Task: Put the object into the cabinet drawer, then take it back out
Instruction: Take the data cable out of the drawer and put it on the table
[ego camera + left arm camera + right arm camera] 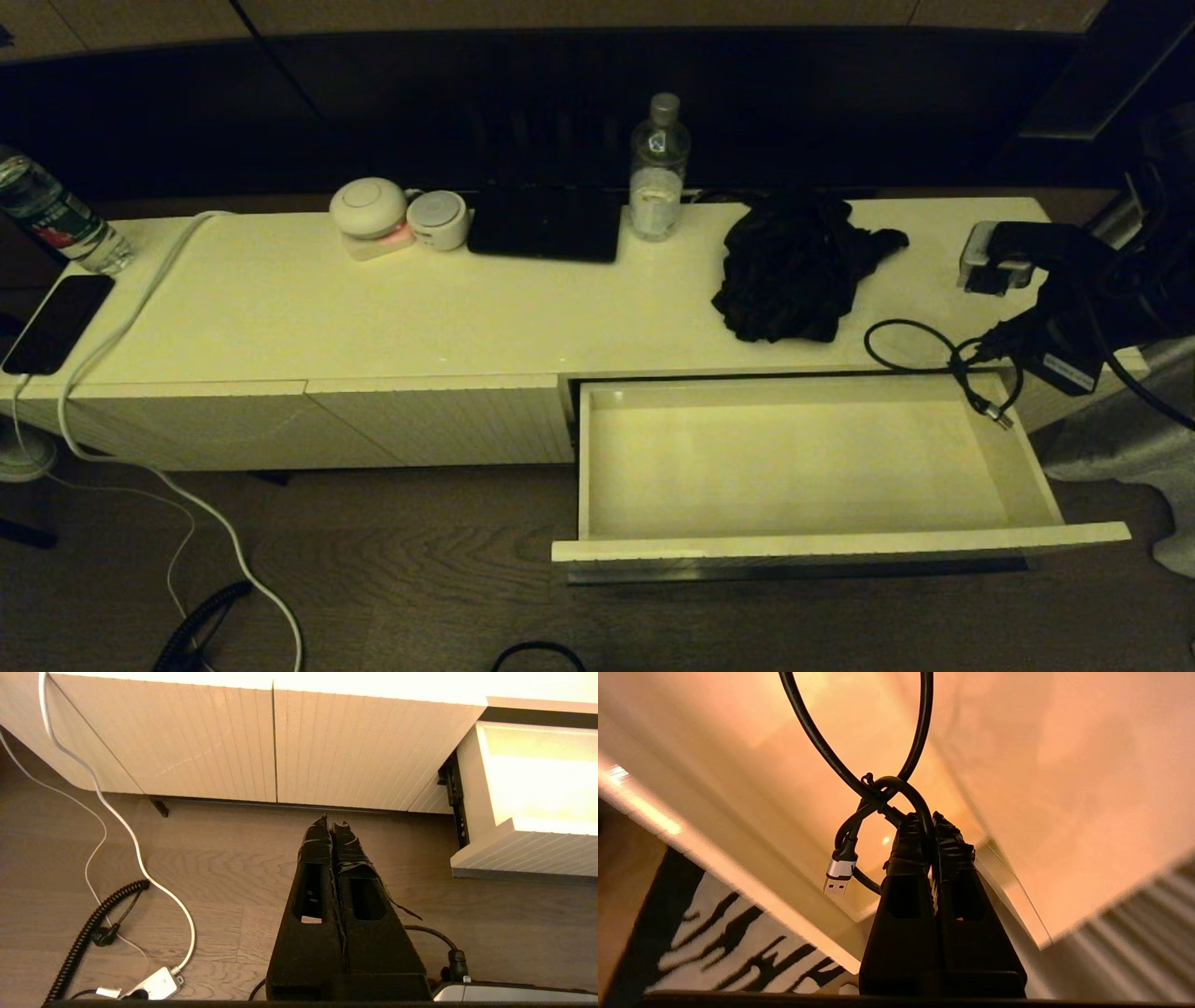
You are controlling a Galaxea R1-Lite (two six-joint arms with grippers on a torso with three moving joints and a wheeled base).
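Note:
The cabinet top beside the black cloth [938, 287] is clear, so my right gripper should now move the cable there until its plug [998, 419] is clear of the drawer, and then let go.
The cabinet drawer [803, 553] stands pulled out at the right of the low cream cabinet, and its white inside holds nothing. A looped black USB cable [910, 347] hangs over the drawer's back right corner, its silver plug [837, 877] dangling. My right gripper [980, 353] is shut on the cable; in the right wrist view the cable [896, 793] passes between the closed fingertips of that gripper [927, 819]. My left gripper [332, 823] is shut on nothing, low over the wood floor in front of the cabinet, left of the drawer [523, 856].
On the cabinet top [280, 308] lie a black cloth [794, 266], two water bottles [658, 173], a black router [546, 224], two round white devices [369, 210], a phone [56, 322] and a white cable [990, 266]. White and coiled black cables [117, 896] trail on the floor.

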